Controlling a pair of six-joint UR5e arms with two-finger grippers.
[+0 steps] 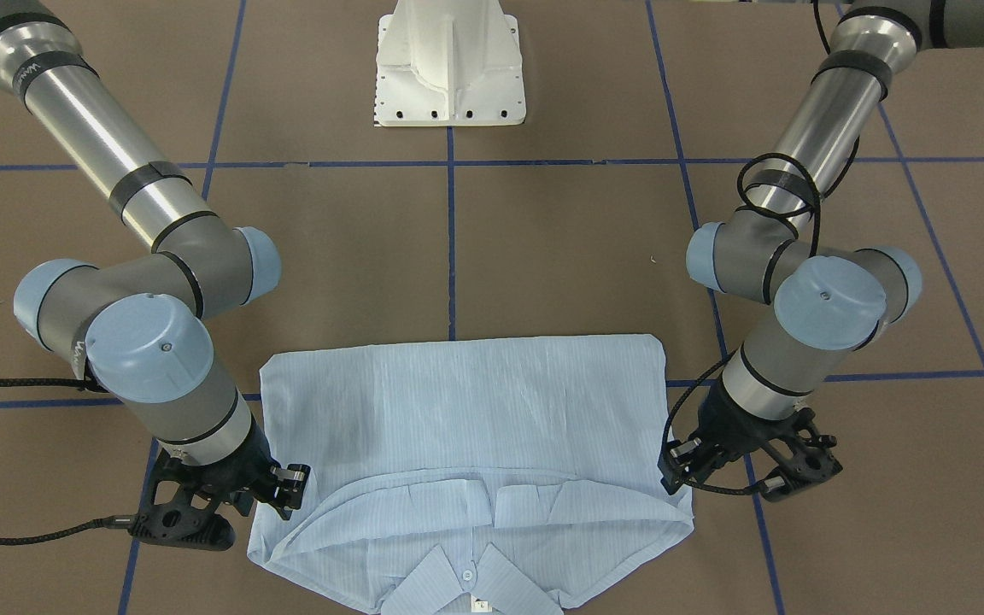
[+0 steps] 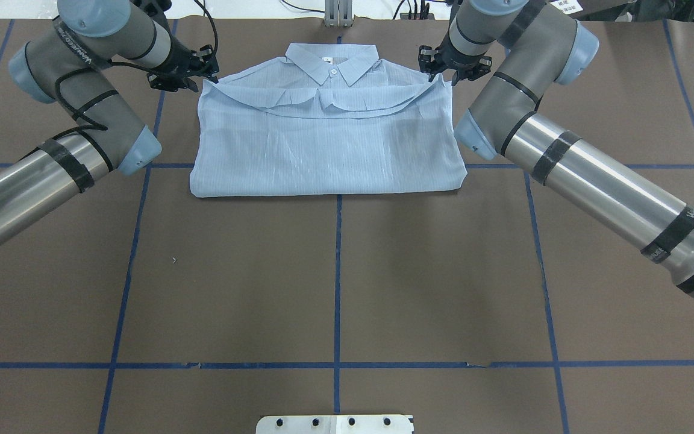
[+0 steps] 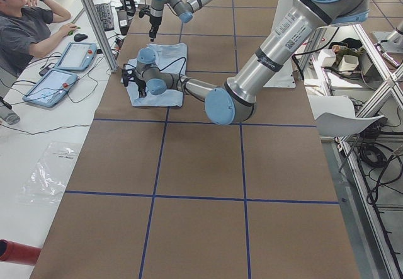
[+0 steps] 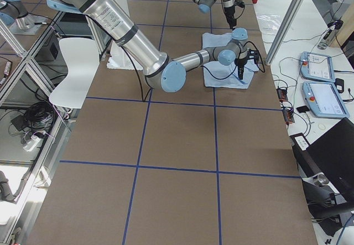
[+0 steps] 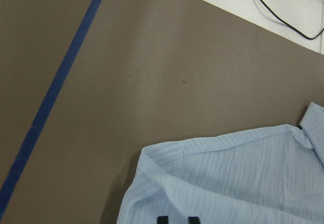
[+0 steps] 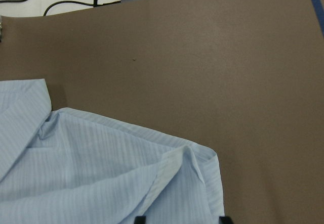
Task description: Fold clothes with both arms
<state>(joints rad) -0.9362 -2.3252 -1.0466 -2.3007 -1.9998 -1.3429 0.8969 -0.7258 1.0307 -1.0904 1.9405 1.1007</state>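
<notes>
I expect the pale blue striped shirt (image 1: 468,410) to slide and turn in one piece and keep its folds when I pull its corner, because the folded layers (image 1: 550,502) lie flat together.
The pale blue striped shirt (image 1: 466,401) (image 2: 329,144) lies flat on the brown table, folded into a rectangle. Its collar (image 2: 332,63) is at the far edge and the lower half is folded up to the shoulders. My left gripper (image 2: 208,71) (image 1: 676,470) is at the shirt's left shoulder corner. In the left wrist view its fingertips (image 5: 177,219) stand close together above the shirt fabric (image 5: 228,183). My right gripper (image 2: 443,67) (image 1: 291,491) is at the right shoulder corner. In the right wrist view its fingertips (image 6: 183,219) stand wide apart over the cloth (image 6: 76,173).
The white pedestal base (image 1: 449,68) (image 2: 335,424) stands at the robot's side. Blue tape lines (image 2: 338,271) cross the table. The table's far edge with cables (image 5: 283,11) is just beyond the collar. An operator (image 3: 25,21) sits there with tablets (image 3: 75,55).
</notes>
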